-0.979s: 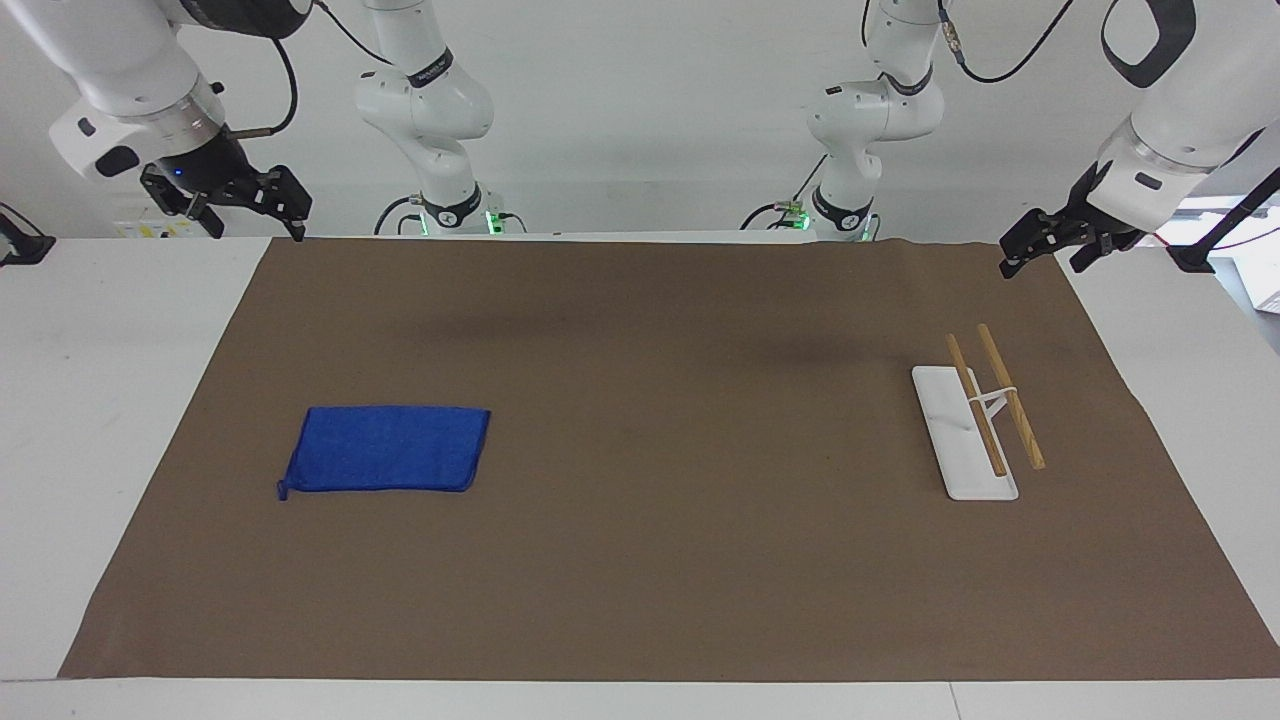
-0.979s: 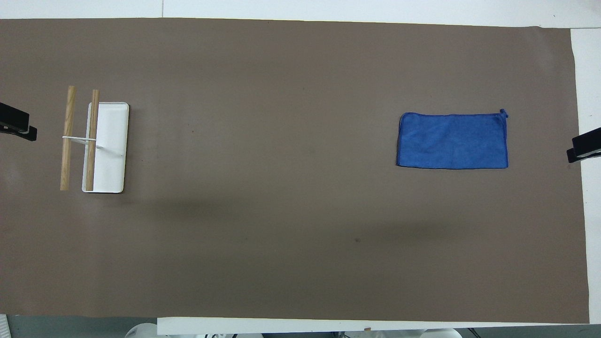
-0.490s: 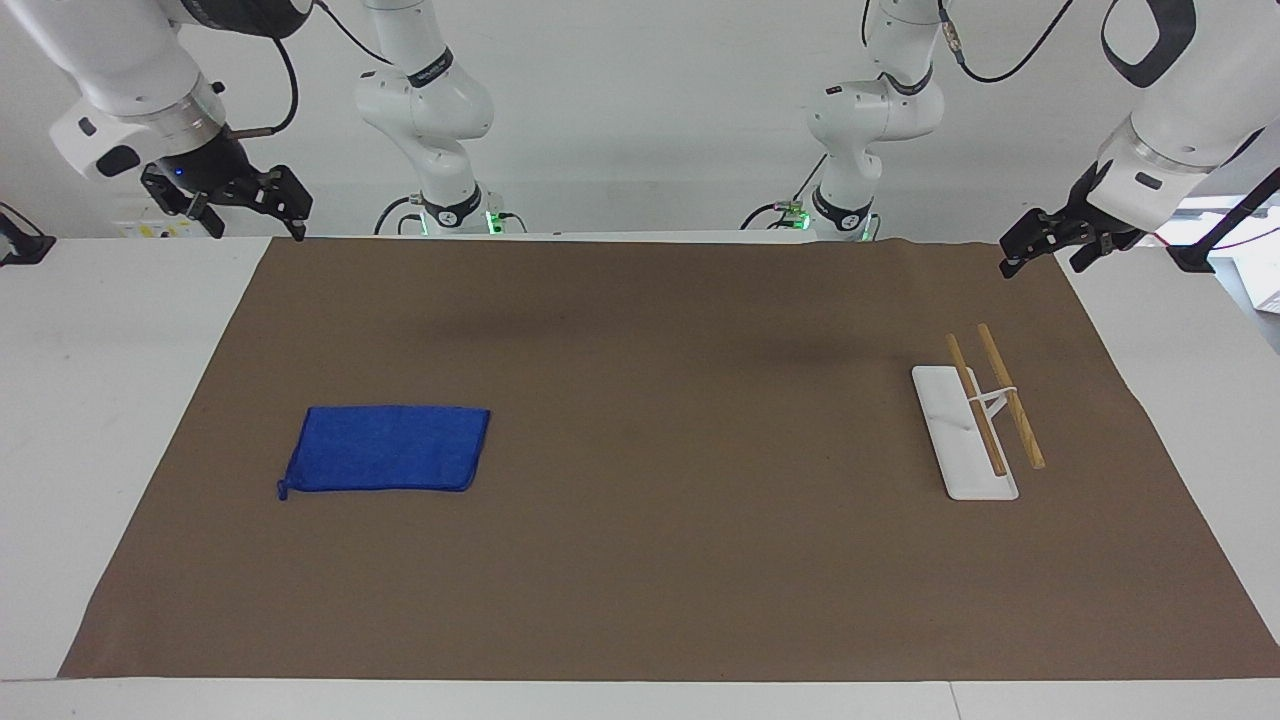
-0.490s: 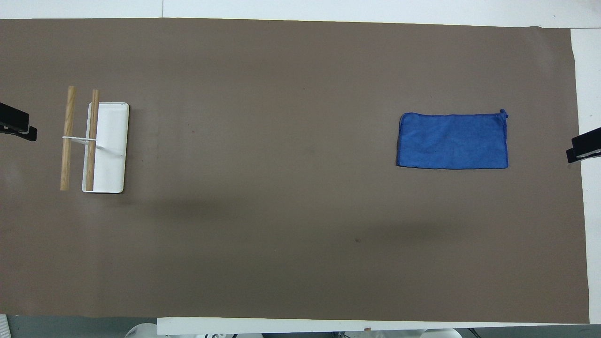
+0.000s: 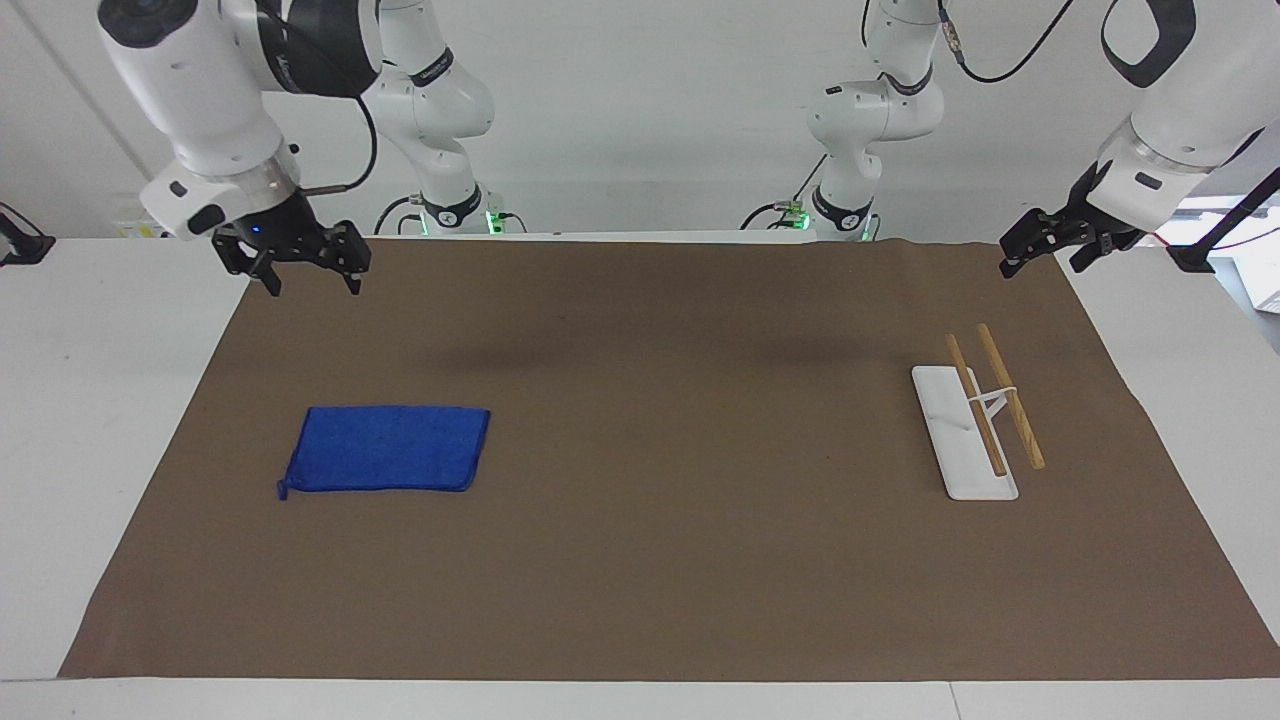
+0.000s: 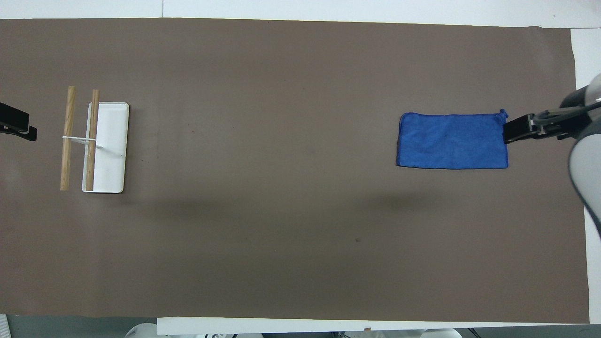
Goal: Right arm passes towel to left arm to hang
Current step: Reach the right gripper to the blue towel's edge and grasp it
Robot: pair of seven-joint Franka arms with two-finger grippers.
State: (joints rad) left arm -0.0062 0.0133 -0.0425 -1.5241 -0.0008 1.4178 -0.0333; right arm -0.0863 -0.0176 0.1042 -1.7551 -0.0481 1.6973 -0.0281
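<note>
The robot sees the blue towel lying flat (image 5: 386, 450) and clear of the rack, so its open right gripper should keep going down to the towel's middle (image 6: 446, 142) and close on the cloth.
The blue towel (image 5: 385, 448) lies flat on the brown mat toward the right arm's end, its small loop (image 5: 281, 493) at one corner; it also shows in the overhead view (image 6: 452, 140). My right gripper (image 5: 312, 284), with its blue light, hangs open and empty in the air over the mat's edge. In the overhead view the right gripper (image 6: 509, 134) sits at the towel's short edge by the loop. My left gripper (image 5: 1038, 262) waits open and empty above the mat's corner at its own end; in the overhead view only the left gripper's tip (image 6: 21, 130) shows.
A rack with a white base (image 5: 950, 440) and two raised wooden rods (image 5: 1012, 398) stands toward the left arm's end, also in the overhead view (image 6: 112, 155). The brown mat (image 5: 650, 520) covers most of the white table.
My right arm has swung in from the table's end and come lower, so its gripper is now over the mat near the towel. The left arm, towel and rack have not moved.
</note>
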